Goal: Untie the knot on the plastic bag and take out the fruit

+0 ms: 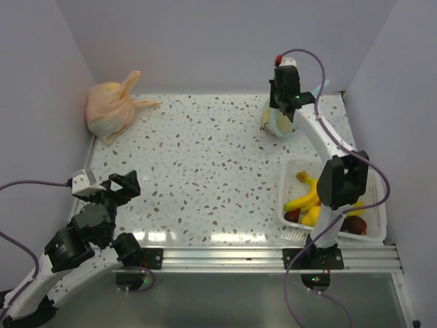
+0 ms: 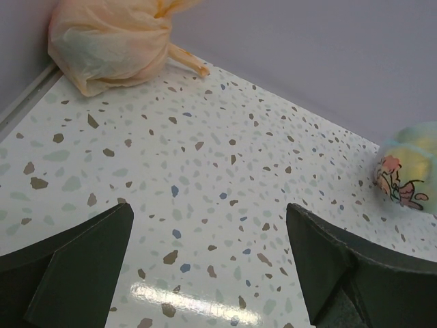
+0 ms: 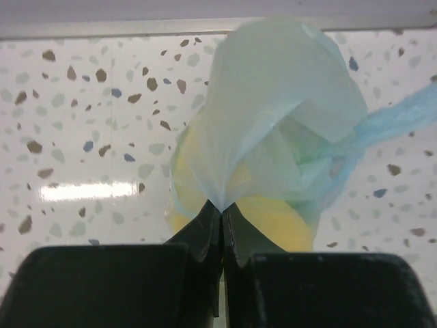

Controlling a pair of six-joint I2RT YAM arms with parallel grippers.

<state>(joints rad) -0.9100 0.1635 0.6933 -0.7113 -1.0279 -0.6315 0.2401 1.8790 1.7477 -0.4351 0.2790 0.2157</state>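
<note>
The blue bag (image 1: 276, 124) is at the back, a long way from my left gripper. My right gripper should therefore move it to the middle (image 1: 215, 167) and grab it near its knot.
The light blue translucent plastic bag (image 1: 281, 123) sits at the back right of the table, with yellow fruit (image 3: 276, 219) showing through it. My right gripper (image 3: 222, 207) is shut on a pinch of the bag's thin film (image 3: 273, 116) and stands right over it (image 1: 285, 96). A twisted blue tail of the knot (image 3: 399, 119) runs off to the right. The bag's cartoon print (image 2: 399, 184) shows in the left wrist view. My left gripper (image 1: 123, 184) is open and empty at the near left, far from the bag.
A tied peach-orange bag (image 1: 110, 109) lies in the back left corner. A white basket (image 1: 372, 236) with bananas (image 1: 307, 198) and dark red fruit stands at the near right. Walls close in the back and both sides.
</note>
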